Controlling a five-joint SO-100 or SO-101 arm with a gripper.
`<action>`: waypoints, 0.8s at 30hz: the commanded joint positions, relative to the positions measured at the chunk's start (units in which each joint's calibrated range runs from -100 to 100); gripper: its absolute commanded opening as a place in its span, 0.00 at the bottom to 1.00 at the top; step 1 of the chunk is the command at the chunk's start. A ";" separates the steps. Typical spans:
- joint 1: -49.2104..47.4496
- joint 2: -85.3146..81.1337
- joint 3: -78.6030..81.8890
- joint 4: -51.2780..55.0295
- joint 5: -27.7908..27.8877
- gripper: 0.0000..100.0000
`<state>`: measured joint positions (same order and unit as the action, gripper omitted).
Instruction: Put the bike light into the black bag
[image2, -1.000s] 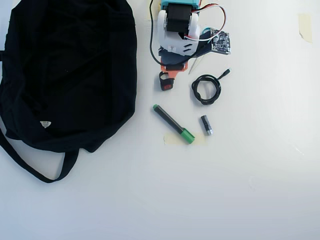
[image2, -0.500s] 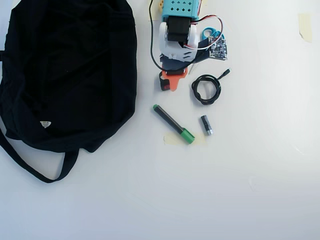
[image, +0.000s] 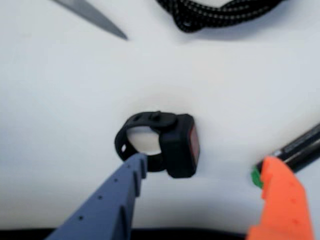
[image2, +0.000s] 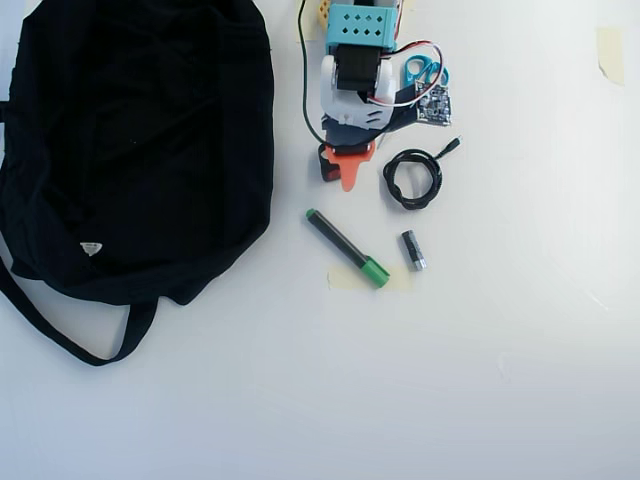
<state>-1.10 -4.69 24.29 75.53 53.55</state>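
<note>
The loop strap (image: 121, 141) is hooked on a small knob (image: 156, 115), so it will stay closed and round when I carry the bike light.
The bike light (image: 172, 145) is a small black block with a red lens and a loop strap, lying on the white table. My gripper (image: 205, 164) is open around it. The blue finger (image: 120, 195) is above the strap loop, while the orange finger (image: 277, 200) stands well clear on the lens side. From overhead, the gripper (image2: 336, 170) covers most of the bike light (image2: 326, 166), and the orange finger (image2: 349, 170) pokes out past it. The black bag (image2: 140, 140) lies flat to the left, a short gap from the light.
A coiled black cable (image2: 412, 178) lies just right of the gripper. A green-capped marker (image2: 346, 248) and a small grey-black cylinder (image2: 413, 250) lie below it. Blue-handled scissors (image2: 425, 70) sit beside the arm, and a circuit board (image2: 435, 105) is mounted on it. The bag's strap (image2: 70, 340) trails at lower left.
In the overhead view the arm has reached further down over the bike light. The orange finger now extends past the light, which was mostly visible a second ago.
</note>
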 joint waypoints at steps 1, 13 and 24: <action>-0.17 -0.37 1.31 -2.14 -0.22 0.30; 0.06 -0.37 8.23 -10.50 0.35 0.30; 2.45 -0.37 8.68 -11.70 1.98 0.30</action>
<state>0.81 -4.69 33.18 64.79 54.82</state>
